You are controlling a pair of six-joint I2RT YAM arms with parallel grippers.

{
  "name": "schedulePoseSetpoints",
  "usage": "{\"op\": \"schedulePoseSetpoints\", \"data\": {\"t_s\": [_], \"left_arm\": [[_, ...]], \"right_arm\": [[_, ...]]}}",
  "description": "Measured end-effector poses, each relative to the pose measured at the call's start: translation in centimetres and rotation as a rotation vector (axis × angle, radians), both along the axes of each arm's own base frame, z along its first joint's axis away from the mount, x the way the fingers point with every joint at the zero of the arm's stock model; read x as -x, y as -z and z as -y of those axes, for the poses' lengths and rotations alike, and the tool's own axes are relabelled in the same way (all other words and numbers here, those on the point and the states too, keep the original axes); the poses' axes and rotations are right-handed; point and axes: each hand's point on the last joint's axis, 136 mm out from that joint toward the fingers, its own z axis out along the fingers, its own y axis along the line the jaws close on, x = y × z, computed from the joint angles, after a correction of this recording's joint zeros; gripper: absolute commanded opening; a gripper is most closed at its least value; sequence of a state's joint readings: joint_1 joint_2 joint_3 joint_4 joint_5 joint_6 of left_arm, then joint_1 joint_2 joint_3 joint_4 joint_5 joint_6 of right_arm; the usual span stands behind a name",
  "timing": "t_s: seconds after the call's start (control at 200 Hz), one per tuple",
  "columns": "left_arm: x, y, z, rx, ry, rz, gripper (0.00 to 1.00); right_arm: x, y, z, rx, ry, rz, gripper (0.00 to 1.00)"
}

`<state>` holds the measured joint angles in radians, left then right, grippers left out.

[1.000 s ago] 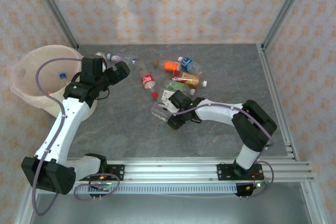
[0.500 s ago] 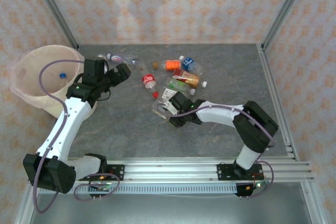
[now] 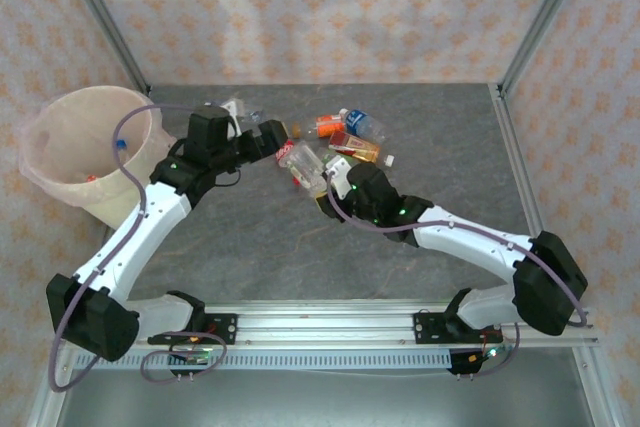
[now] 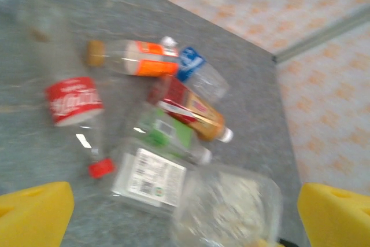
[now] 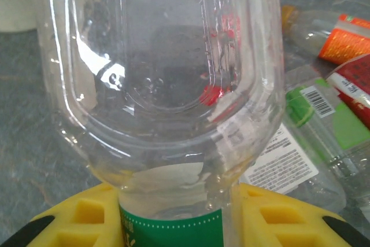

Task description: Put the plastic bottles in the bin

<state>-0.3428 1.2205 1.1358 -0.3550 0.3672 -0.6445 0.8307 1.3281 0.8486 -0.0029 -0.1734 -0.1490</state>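
Observation:
The clear bottle is in my right gripper, far from the bin [image 3: 95,152], so next my left gripper takes hold of the bottle's free base end [image 3: 299,160] and carries the bottle there.
The plastic bottles lie in a heap at the middle back of the table: an orange-label one [image 3: 325,125] [image 4: 136,57], a blue-label one [image 3: 362,125] [image 4: 193,67], a red-and-brown one [image 3: 356,148] [image 4: 191,108], a red-label one [image 4: 74,99] and a green-label one [image 4: 165,134]. My right gripper [image 3: 328,187] [image 5: 173,218] is shut on a clear bottle with a green band [image 3: 306,169] [image 5: 162,85], held off the table. My left gripper [image 3: 266,139] [image 4: 185,218] hangs open just left of the heap, nothing between its fingers. The bin [image 3: 40,162] stands at the far left.
Another clear bottle [image 3: 250,115] lies behind the left gripper. Inside the bin lie a blue-capped bottle [image 3: 120,144] and something red [image 3: 92,177]. Metal frame posts [image 3: 530,37] and papered walls close the back and sides. A rail [image 3: 400,317] runs along the near edge.
The right gripper shut on the clear bottle and raised it toward the back left as its arm stretched out. The left arm swung right from the bin toward the heap, still open.

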Motion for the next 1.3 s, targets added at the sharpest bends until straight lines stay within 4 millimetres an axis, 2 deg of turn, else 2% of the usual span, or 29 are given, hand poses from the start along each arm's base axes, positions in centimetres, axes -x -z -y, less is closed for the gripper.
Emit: {"op": "schedulePoseSetpoints", "data": {"t_s": [0.09,0.165,0.32,0.445,0.61,0.911,1.001,1.091,1.301], "left_arm": [[0.6,-0.7,2.8,0.02,0.07,0.032,1.0],[0.7,-0.3,4.5,0.013,0.102,0.023,1.0],[-0.2,1.4,5.7,-0.024,0.094,-0.011,1.0],[-0.6,1.4,7.3,0.006,0.14,-0.007,0.98],[-0.6,1.0,9.2,0.03,0.192,0.001,0.86],[-0.9,0.2,9.4,0.032,0.198,0.021,0.61],[-0.8,0.2,9.4,0.027,0.201,0.021,0.59],[-0.8,0.0,9.4,0.021,0.205,0.025,0.57],[-1.1,-1.2,8.6,-0.037,0.188,0.055,0.55]], "right_arm": [[-0.3,-0.4,-0.1,-0.039,0.028,-0.01,0.31],[-0.5,-1.0,-0.3,-0.076,0.046,-0.013,0.3],[-0.9,-2.7,-0.7,-0.161,0.077,-0.003,0.31],[-1.0,-3.8,-1.0,-0.211,0.079,0.002,0.31],[-1.1,-5.2,-1.4,-0.267,0.071,0.02,0.32],[-1.0,-5.7,-1.8,-0.296,0.059,0.017,0.38],[-0.9,-5.7,-1.8,-0.299,0.054,0.016,0.44],[-0.9,-5.9,-1.9,-0.308,0.049,0.014,0.59],[-0.1,-7.1,-2.3,-0.308,-0.012,0.027,0.83]]}}
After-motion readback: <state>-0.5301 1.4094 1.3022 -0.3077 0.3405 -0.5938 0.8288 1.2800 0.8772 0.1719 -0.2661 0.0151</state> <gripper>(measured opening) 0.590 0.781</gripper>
